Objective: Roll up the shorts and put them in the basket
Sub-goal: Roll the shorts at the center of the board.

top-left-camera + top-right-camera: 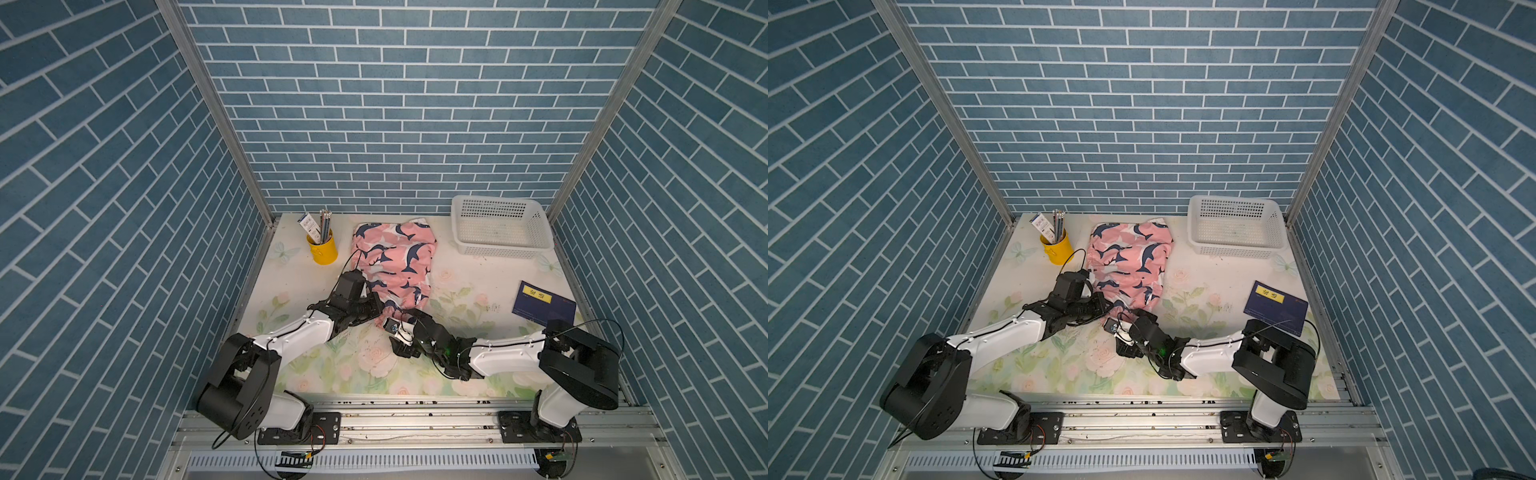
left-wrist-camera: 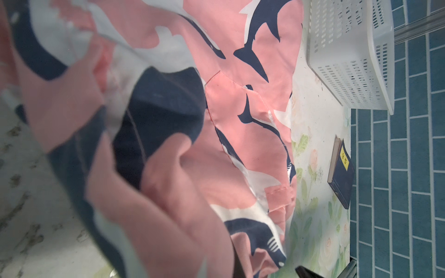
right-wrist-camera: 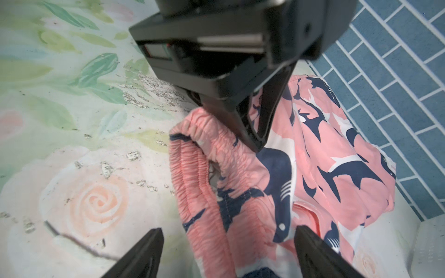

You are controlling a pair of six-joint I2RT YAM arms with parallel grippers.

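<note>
My right gripper should first grip the waistband at the shorts' near end [image 3: 243, 215], because the waistband [image 3: 211, 150] sits between its open fingers, next to my left gripper's fold. My left gripper will then let go and take the waistband's corner.
The pink shark-print shorts [image 1: 395, 266] [image 1: 1129, 262] lie lengthwise at the middle back of the table, with the gathered waistband [image 3: 192, 173] at the near end. My left gripper [image 1: 376, 308] [image 3: 255, 142] is shut on a fold of the shorts just behind the waistband's left corner. In the left wrist view the fabric [image 2: 240, 101] drapes over most of the picture and hides the jaws. My right gripper [image 1: 409, 316] [image 3: 228, 238] stands open at the near end of the shorts, and the waistband runs between its two spread fingers without being pinched.
A yellow cup [image 1: 323, 249] with pencils stands left of the shorts. A white mesh basket [image 1: 498, 226] sits at the back right. A dark blue book [image 1: 542, 305] lies near the right wall. Tiled walls close in three sides.
</note>
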